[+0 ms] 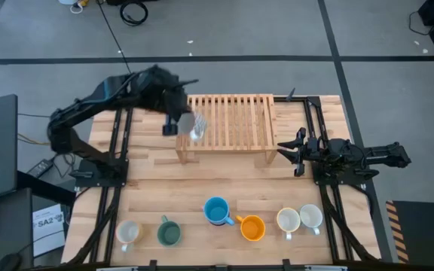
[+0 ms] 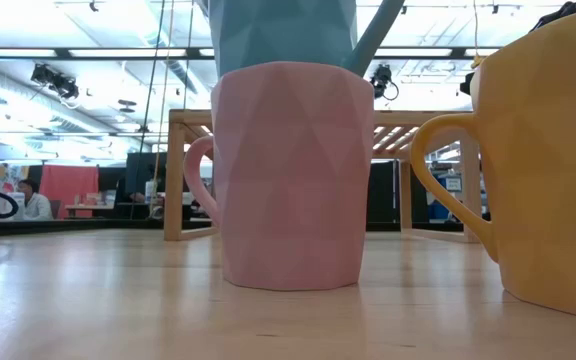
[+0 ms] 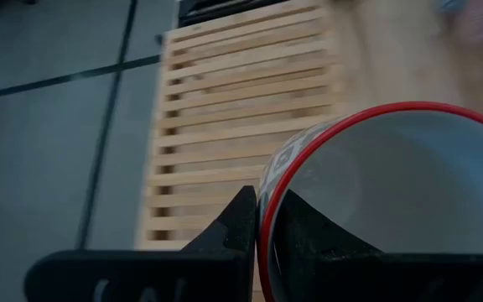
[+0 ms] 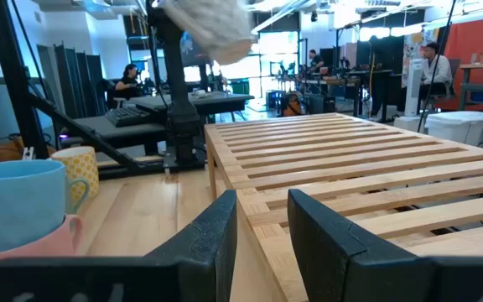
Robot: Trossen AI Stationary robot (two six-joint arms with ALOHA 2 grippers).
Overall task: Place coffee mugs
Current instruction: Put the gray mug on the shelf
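Observation:
The patterned mug [image 1: 197, 128] is hanging above the rack's empty slats with its opening facing up. My left gripper should go on taking it to the rack's far corner [image 1: 194, 103] until the mug's base sits there.
My left gripper [image 1: 181, 120] is over the left end of the slatted wooden rack [image 1: 228, 120] and is shut on a white mug with a grey pattern and a red rim [image 3: 392, 184]. This mug also shows in the right wrist view [image 4: 212, 25], above the rack. Along the near edge stand a cream mug [image 1: 129, 232], a dark green mug [image 1: 169, 232], a blue mug [image 1: 217, 211] set into a pink mug [image 2: 288, 175], an orange mug [image 1: 252, 227], a cream mug [image 1: 288, 220] and a white mug [image 1: 311, 217]. My right gripper [image 1: 286, 148] waits open at the rack's right end. My left gripper holds the patterned mug by its rim wall [image 3: 268, 197], one finger [image 3: 313, 235] inside the mug and one finger [image 3: 235, 226] outside. The fingers come from above, pointing down. The mug hangs below them, its mouth up, lifted clear above the rack's slats.
The rack [image 4: 350, 168] stands on legs at the table's far middle, its slatted top bare. Dark frame rails [image 1: 115, 173] run from far to near on both sides of the table. Bare wood [image 1: 202, 181] lies between the rack and the row of mugs.

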